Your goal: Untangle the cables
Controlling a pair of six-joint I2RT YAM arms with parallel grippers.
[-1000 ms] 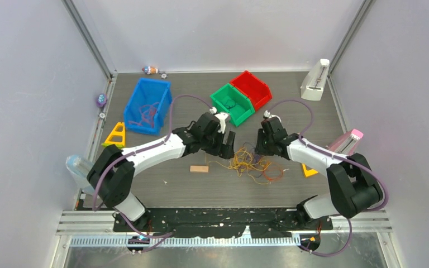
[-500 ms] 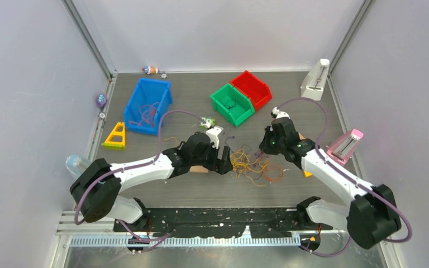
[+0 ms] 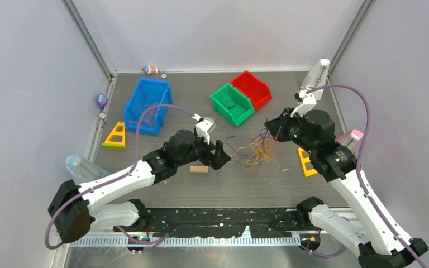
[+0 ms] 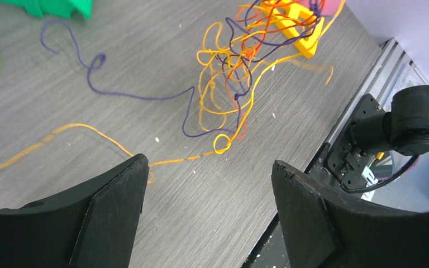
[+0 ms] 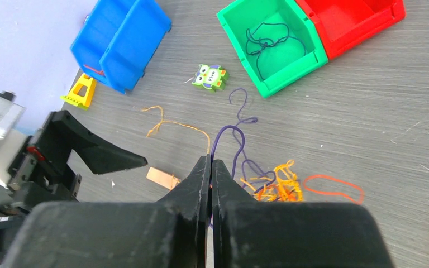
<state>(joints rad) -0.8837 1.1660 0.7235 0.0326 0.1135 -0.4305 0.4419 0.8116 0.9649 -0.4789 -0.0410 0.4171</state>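
The purple cable [image 4: 237, 96] goes through the orange loops [image 4: 211, 58], so it will pull some orange cable along with it when I pull it away.
The cables [image 3: 258, 149] are a tangle of orange, red and dark purple strands in the middle of the table. My right gripper [image 3: 269, 127] holds them up from above. In the right wrist view its fingers [image 5: 210, 163] are shut, with a purple strand [image 5: 230, 139] and an orange strand [image 5: 181, 127] running up into them. The rest of the bundle [image 5: 278, 182] hangs below, and a red loop [image 5: 335, 188] hangs in the air with it. My left gripper [image 3: 219, 157] stands open just left of the tangle. Its view shows the bundle [image 4: 240, 61] ahead and nothing between its fingertips [image 4: 208, 164].
A blue bin [image 3: 147, 105] holding some strands sits at the back left. A green bin [image 3: 232, 103] with a dark cable and a red bin [image 3: 251, 88] stand behind the tangle. A wooden block [image 3: 199, 168], an owl toy [image 5: 209, 77] and yellow pieces [image 3: 115, 135] lie nearby.
My right gripper closed on the strands and rose toward the back right, dragging the tangle off the table. The left gripper shifted slightly nearer and stayed open.
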